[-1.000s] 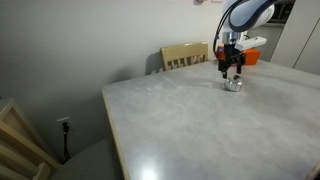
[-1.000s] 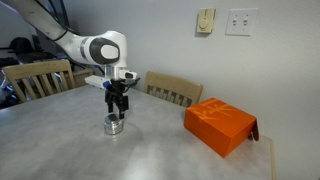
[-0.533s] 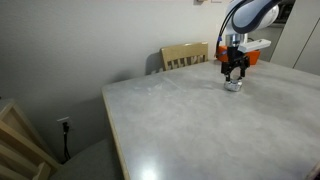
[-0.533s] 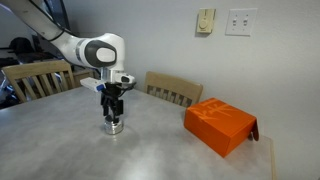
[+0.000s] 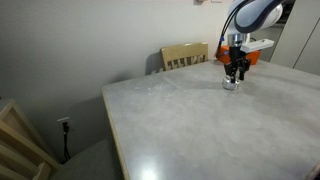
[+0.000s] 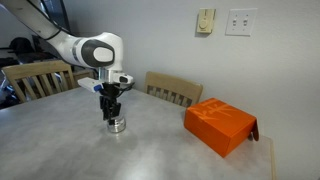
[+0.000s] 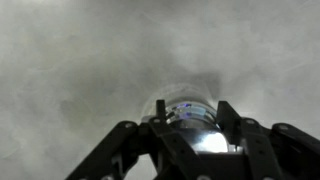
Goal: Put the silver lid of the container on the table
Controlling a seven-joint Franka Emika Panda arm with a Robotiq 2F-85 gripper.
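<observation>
The silver lid's middle is away from my gripper's fingers pinching near the tin's printed edge (image 7: pixel 190 107), so I'll open, move outward and close across the lid's full width (image 7: pixel 206 137).
The container (image 6: pixel 117 126) is a small squat silver tin standing on the pale marbled table (image 6: pixel 160 155), seen in both exterior views (image 5: pixel 232 85). The silver lid (image 7: pixel 186 107) sits on top of it. My gripper (image 7: pixel 194 112) is over the tin (image 6: pixel 115 116) (image 5: pixel 234 76). In the wrist view its two dark fingers (image 7: pixel 160 110) pinch near the tin's printed edge, so they are not across the middle of the lid. The tin's lower body is hidden behind the gripper frame in that view.
An orange rectangular box (image 6: pixel 220 125) lies on the table beyond the tin (image 5: pixel 253 56). Wooden chairs (image 6: pixel 170 90) (image 6: pixel 35 78) (image 5: pixel 185 55) stand at the table's edges. Slatted wood (image 5: pixel 20 145) stands near the floor at one corner.
The gripper has sunk lower over the tin and its fingers have closed in from wide open against the top of the tin. The tin has shifted slightly to the right in exterior view 2.
</observation>
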